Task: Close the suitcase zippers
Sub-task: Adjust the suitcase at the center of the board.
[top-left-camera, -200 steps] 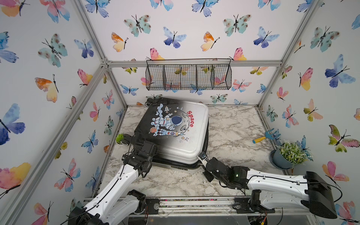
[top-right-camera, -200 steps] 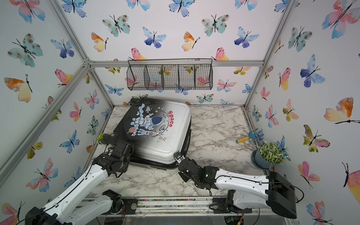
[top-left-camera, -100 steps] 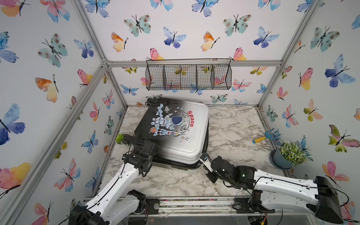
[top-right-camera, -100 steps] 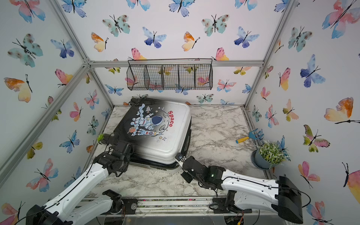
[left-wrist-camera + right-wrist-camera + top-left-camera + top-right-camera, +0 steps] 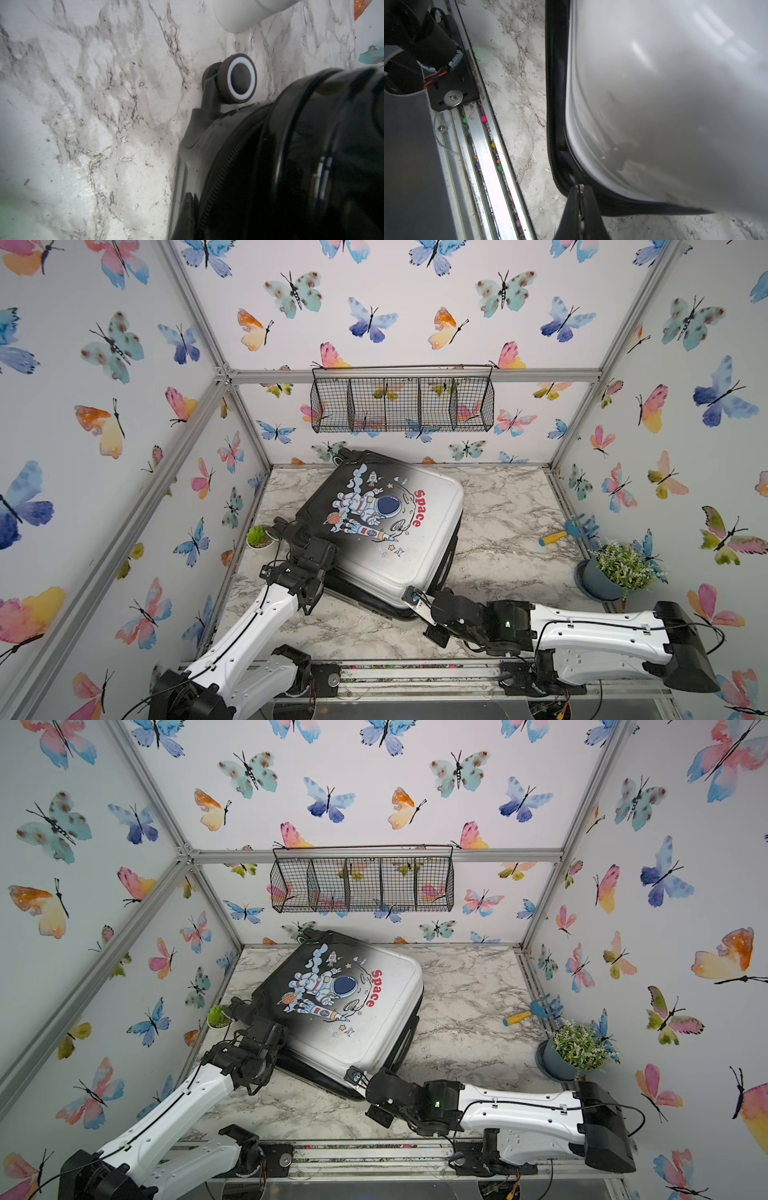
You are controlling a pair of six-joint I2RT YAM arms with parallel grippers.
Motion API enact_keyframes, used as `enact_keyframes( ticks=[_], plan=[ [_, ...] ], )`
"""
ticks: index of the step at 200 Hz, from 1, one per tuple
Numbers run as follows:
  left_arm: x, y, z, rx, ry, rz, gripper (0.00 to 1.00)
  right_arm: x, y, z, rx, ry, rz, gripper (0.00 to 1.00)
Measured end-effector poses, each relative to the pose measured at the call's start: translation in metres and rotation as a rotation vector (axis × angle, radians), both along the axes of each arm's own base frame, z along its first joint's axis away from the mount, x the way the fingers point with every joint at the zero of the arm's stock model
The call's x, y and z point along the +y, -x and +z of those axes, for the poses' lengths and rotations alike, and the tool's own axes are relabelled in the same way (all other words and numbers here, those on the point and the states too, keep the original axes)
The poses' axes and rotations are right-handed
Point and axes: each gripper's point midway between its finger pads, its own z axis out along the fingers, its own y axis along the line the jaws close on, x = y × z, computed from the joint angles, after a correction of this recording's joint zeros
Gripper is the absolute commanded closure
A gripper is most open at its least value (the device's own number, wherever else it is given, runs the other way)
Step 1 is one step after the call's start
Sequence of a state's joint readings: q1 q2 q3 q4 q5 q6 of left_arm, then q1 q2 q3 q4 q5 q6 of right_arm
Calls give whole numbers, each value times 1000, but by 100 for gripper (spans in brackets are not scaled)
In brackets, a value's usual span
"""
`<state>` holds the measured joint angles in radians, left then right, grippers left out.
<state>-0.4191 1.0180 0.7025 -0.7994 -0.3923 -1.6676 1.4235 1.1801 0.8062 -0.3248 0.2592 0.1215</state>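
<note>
My right gripper is at the suitcase's near silver corner [image 5: 401, 607], and the suitcase sits left of the table's middle, so next the suitcase needs to be turned and shifted right, toward the middle.
The suitcase [image 5: 386, 526] [image 5: 345, 1006] lies flat and askew on the marble table, astronaut print up, in both top views. A dark gap shows between its halves along the right edge. My right gripper [image 5: 409, 596] [image 5: 354, 1075] [image 5: 580, 188] is at the near silver corner, shut on a small metal zipper pull [image 5: 580, 186]. The black zipper track [image 5: 549, 104] runs away from it along the rim. My left gripper [image 5: 307, 549] [image 5: 259, 1029] is shut against the case's black left corner, beside the zipper track [image 5: 224, 172] and near a white-rimmed wheel [image 5: 241, 79]. I cannot see anything held in it.
A small succulent pot [image 5: 259, 536] stands just left of the case by the wall. A toy rake [image 5: 567, 531] and a potted plant [image 5: 615, 572] are at the right. A wire basket [image 5: 401, 404] hangs on the back wall. The arms' rail [image 5: 415, 672] borders the front.
My right gripper has closed fully and pulled the case's near corner left and toward the front, turning the case. The left arm has not moved.
</note>
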Motion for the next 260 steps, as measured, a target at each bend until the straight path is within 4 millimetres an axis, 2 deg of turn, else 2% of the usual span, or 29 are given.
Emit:
enact_keyframes(
  ticks=[78,160,187,218,245,260],
  plan=[
    [0,-4,0,-28,12,22,100,1,10,4,-11,18,67,96],
    [-1,-11,0,-49,11,28,100,18,28,9,12,27,182,96],
    [-3,-14,2,-61,18,19,100,8,20,11,32,32,116,96],
    [-9,-13,6,-74,44,-6,100,-12,0,13,73,54,0,96],
    [-15,-4,8,-68,94,-27,100,-36,-27,19,93,65,-116,96],
    [-18,4,8,-75,136,-38,100,-46,-34,21,95,69,-157,96]
  ],
)
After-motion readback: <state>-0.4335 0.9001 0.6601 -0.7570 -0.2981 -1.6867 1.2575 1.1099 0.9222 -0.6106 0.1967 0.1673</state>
